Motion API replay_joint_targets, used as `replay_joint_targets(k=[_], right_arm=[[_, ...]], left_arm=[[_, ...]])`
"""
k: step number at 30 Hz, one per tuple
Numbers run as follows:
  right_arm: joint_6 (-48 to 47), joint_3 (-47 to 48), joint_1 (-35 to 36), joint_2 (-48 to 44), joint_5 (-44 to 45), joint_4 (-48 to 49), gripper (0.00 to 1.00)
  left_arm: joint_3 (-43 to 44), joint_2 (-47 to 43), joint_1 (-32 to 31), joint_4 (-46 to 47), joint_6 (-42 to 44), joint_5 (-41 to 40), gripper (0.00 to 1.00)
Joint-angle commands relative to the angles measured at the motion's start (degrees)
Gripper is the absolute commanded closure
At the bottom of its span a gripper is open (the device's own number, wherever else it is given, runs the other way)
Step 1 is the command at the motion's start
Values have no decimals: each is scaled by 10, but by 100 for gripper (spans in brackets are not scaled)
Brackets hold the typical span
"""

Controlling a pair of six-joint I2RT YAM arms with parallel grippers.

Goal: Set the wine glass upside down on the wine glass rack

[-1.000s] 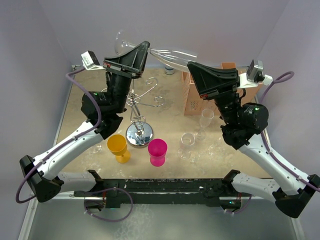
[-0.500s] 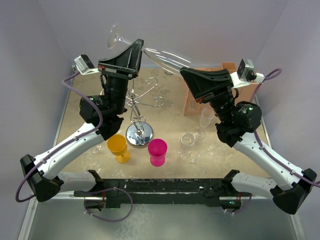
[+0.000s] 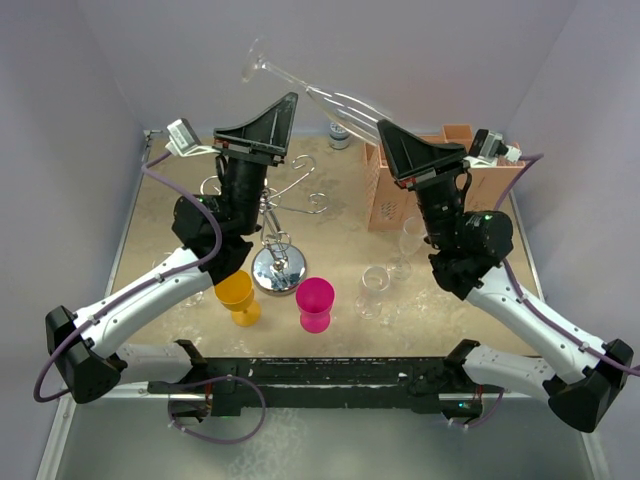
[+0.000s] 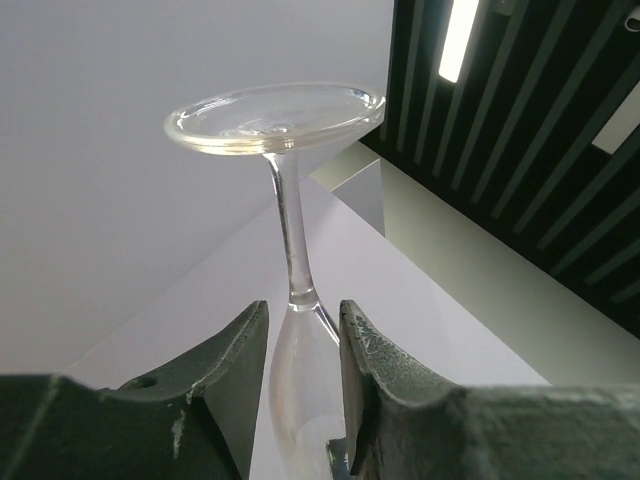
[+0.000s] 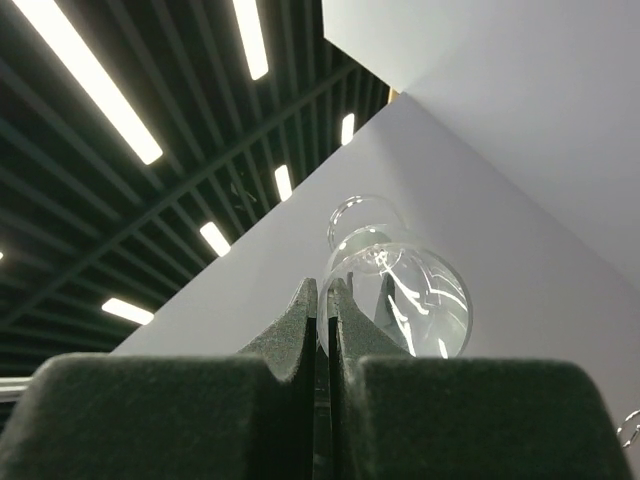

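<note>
My left gripper should shift from the bowl [image 4: 304, 355] just below the stem, where it sits now, toward the foot and grip the stem [image 4: 298, 275] before my right gripper opens.
The clear wine glass [image 3: 322, 95] is held in the air above the back of the table, lying slanted with its foot up to the left. My left gripper [image 3: 292, 98] is opening round its lower bowl just under the stem; in the left wrist view the glass [image 4: 285, 200] rises between my fingers [image 4: 240, 350] with its foot on top. My right gripper [image 3: 383, 125] is shut on the bowl's rim, and the bowl [image 5: 410, 290] shows in the right wrist view. The silver wire wine glass rack [image 3: 278, 270] stands below, between the arms.
An orange-pink slotted box [image 3: 395, 200] stands at the back right. A yellow cup [image 3: 237, 292] and a pink cup [image 3: 315, 302] stand in front of the rack. Other clear glasses [image 3: 375, 285] stand right of the middle. A small pale jar [image 3: 340, 137] is at the back.
Both arms have carried the glass a little to the right and tilted it, so that its foot points higher. The right gripper has kept its hold, and the left one is opening.
</note>
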Motion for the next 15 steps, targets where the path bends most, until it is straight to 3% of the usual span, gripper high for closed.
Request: replay_joint_targets(k=[1, 9, 15], right_arm=[[32, 26, 2, -6, 26, 14, 100], [30, 26, 2, -9, -16, 18, 100], [37, 23, 3, -12, -35, 7, 100]], left_arm=[[2, -12, -2, 2, 31, 1, 67], [17, -4, -3, -10, 57, -6, 57], [34, 9, -3, 0, 69, 7, 66]])
